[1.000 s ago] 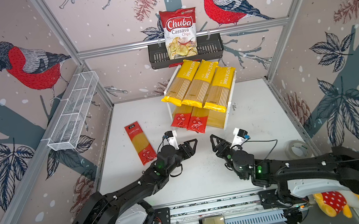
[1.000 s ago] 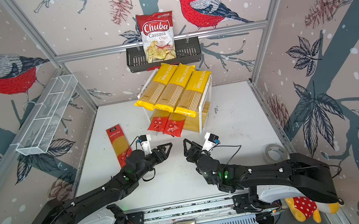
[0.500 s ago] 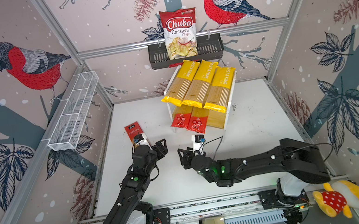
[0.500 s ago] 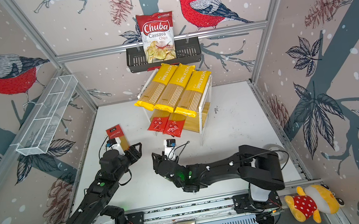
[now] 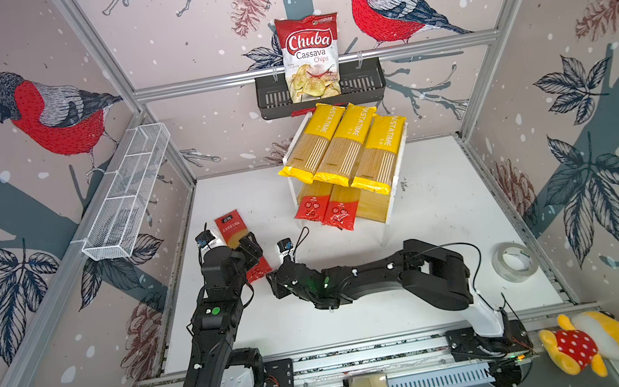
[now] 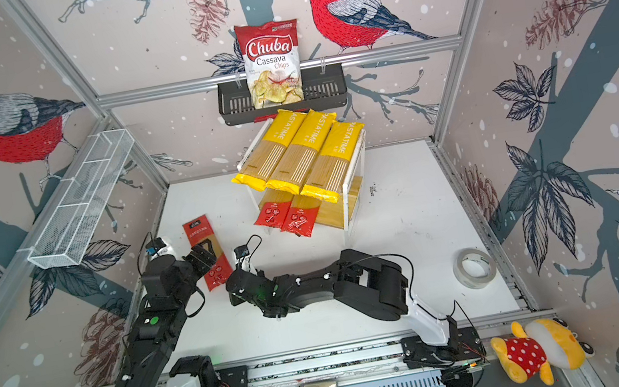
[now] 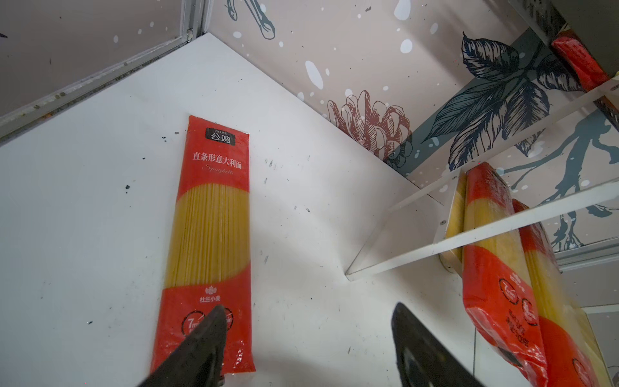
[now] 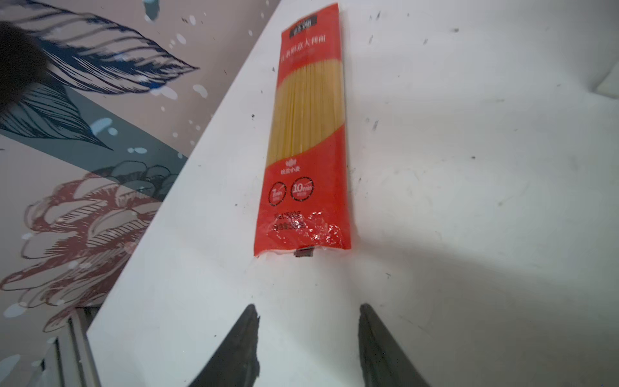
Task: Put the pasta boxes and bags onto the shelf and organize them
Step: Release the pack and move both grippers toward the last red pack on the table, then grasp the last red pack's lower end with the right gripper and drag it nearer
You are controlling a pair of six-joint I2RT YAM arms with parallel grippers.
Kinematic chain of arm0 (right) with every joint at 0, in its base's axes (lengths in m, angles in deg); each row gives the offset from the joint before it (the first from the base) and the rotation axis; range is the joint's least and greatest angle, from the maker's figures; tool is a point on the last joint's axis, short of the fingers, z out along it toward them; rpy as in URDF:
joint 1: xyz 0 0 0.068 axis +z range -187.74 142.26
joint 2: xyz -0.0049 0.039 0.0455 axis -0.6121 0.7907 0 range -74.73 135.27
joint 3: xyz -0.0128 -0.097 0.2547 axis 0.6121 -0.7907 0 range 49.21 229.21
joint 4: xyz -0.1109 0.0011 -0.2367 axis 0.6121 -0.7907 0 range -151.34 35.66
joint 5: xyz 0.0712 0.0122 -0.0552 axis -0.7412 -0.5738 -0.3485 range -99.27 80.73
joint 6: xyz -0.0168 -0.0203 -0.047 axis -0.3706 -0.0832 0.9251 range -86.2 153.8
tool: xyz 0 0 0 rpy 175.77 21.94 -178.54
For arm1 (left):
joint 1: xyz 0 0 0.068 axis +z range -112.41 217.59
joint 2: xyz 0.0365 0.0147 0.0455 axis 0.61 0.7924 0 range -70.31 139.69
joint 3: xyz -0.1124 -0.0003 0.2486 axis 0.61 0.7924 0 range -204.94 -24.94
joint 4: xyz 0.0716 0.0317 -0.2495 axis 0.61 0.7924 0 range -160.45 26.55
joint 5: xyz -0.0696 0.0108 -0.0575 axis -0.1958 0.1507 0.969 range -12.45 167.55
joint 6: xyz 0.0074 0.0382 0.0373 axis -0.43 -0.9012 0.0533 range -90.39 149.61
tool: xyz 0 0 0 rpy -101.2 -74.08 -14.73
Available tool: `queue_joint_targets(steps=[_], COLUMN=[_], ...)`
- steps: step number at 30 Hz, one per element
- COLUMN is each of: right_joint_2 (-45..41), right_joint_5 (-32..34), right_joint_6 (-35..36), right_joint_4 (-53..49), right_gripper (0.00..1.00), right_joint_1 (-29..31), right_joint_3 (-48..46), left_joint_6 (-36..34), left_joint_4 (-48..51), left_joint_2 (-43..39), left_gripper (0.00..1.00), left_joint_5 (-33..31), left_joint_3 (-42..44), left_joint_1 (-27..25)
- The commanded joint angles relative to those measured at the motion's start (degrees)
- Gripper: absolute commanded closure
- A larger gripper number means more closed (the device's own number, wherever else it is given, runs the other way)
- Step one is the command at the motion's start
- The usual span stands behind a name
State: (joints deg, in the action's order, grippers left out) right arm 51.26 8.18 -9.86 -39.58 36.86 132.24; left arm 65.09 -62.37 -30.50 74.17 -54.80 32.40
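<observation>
The red spaghetti pack (image 5: 230,224) will keep straight along its length when I pick it up by its side, because long straight pieces (image 8: 308,111) fill its clear window.
One red spaghetti pack (image 5: 233,232) (image 6: 201,235) lies flat on the white table at the left. My left gripper (image 5: 250,250) (image 7: 308,306) hovers over its near half, open and empty. In the left wrist view one finger (image 7: 204,338) overlaps the pack's (image 7: 211,234) red end. My right gripper (image 5: 273,283) (image 8: 308,305) reaches across, open, a short gap from the pack's (image 8: 308,134) near end. The shelf (image 5: 394,198) (image 6: 352,200) holds three yellow PASTATIME bags (image 5: 342,147) on top. Two red packs (image 5: 327,208) (image 7: 495,268) lie on its lower tier.
A Chuba chips bag (image 5: 310,57) stands in the black wall basket (image 5: 362,85) above the shelf. A white wire mesh tray (image 5: 127,194) hangs on the left wall. A tape roll (image 5: 514,261) lies at the table's right edge. A plush toy (image 5: 588,344) sits off the front right corner.
Both arms have swung left from the table's middle to the loose red pack. The left jaws have spread wider and the right jaws have narrowed a little. The pack has not moved.
</observation>
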Motion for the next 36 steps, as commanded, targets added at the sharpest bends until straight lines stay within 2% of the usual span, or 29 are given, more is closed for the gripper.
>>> queue_joint_targets(steps=[1, 5, 15, 20, 24, 26, 28, 31, 36], right_joint_2=[2.9, 6.2, 10.5, 13.1, 14.1, 14.0, 13.4, 11.7, 8.2], right_joint_5=[-2.8, -3.0, -6.7, -9.4, -11.2, -11.4, -11.6, -11.7, -12.2], right_joint_6=[-0.1, -2.1, -7.4, -8.7, -8.9, -8.8, -9.0, -9.0, -8.7], right_joint_4=[-3.2, -5.1, -1.8, -0.4, 0.5, 0.7, 0.8, 2.0, 2.3], right_gripper=[0.51, 0.5, 0.49, 0.52, 0.59, 0.65, 0.78, 0.9, 0.99], right_joint_1=[-0.5, -1.7, -4.4, -5.2, -5.1, -5.0, -5.0, -4.8, -4.8], right_joint_3=[3.7, 7.4, 10.1, 12.6, 14.0, 14.0, 13.6, 11.9, 8.9], left_joint_6=[-1.5, -2.3, -1.8, -1.5, -1.3, -1.2, -1.0, -0.6, 0.4], left_joint_4=[1.3, 1.5, -0.4, -1.0, -1.0, -1.1, -1.2, -1.1, -0.8], left_joint_2=[-1.0, -2.0, -2.6, -2.5, -2.4, -2.4, -2.4, -2.7, -3.7], left_gripper=[0.24, 0.24, 0.24, 0.24, 0.24, 0.24, 0.24, 0.24, 0.25], left_joint_5=[-0.1, -1.4, 0.2, 0.8, 1.1, 1.2, 1.4, 1.4, 1.2], left_joint_3=[-0.5, -0.2, 0.6, 1.0, 1.2, 1.2, 1.2, 1.3, 1.8], left_joint_1=[0.2, 0.2, 0.2, 0.2, 0.2, 0.2, 0.2, 0.2, 0.2])
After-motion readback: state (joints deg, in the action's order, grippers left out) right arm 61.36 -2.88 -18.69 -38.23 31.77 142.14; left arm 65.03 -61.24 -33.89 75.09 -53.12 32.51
